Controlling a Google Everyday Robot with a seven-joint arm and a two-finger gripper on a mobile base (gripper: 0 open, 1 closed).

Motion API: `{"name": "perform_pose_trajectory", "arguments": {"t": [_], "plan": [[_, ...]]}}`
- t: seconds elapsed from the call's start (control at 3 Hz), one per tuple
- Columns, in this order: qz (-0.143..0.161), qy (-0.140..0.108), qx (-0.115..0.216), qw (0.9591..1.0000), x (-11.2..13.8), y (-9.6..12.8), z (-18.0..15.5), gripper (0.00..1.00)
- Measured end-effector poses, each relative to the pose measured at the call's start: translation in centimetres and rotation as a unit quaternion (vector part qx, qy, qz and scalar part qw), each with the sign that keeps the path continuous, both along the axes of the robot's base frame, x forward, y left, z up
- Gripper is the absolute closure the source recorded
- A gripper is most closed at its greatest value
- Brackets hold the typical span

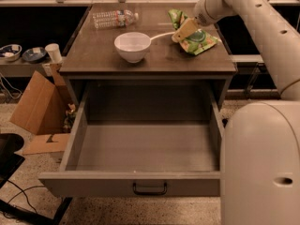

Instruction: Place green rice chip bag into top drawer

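Note:
The green rice chip bag (pixel 198 43) will bunch up in the middle and its ends will flare out when I lift it, because crinkled green (pixel 178 18) shows on both sides of my gripper.
The green rice chip bag (pixel 198 35) lies crinkled on the right rear of the dark cabinet top (pixel 98 55). My gripper (pixel 184 30) reaches in from the upper right and sits right at the bag's left part, low over it, covering a bit of it. Whether it touches the bag I cannot tell. The top drawer (pixel 93 183) is pulled fully out below the cabinet top. It is grey and nothing lies inside; its black handle (pixel 150 189) sits at the centre of the front panel.
A white bowl (pixel 132 46) stands mid-top, left of the bag. A clear water bottle (pixel 115 18) lies at the rear left. A cardboard box (pixel 35 104) leans at the cabinet's left. My white arm and base (pixel 262 158) fill the right side.

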State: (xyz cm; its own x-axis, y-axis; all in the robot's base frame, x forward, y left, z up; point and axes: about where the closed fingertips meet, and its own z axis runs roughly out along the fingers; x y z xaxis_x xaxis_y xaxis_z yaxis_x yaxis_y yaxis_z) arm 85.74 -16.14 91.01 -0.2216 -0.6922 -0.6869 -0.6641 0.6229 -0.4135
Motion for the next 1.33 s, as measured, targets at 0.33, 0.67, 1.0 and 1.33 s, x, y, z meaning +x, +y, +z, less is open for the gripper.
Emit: {"name": "perform_pose_trajectory", "arguments": {"t": [0.33, 0.67, 1.0, 1.33], "plan": [[-0.023, 0.012, 0.047, 0.9986, 1.9, 0.4, -2.0, 0.0], [-0.025, 0.01, 0.077, 0.9967, 3.3, 1.2, -3.2, 0.16], [-0.013, 0.01, 0.094, 0.9954, 4.5, 2.8, -4.4, 0.4], [-0.012, 0.01, 0.096, 0.9953, 4.6, 2.8, -4.5, 0.71]]}}
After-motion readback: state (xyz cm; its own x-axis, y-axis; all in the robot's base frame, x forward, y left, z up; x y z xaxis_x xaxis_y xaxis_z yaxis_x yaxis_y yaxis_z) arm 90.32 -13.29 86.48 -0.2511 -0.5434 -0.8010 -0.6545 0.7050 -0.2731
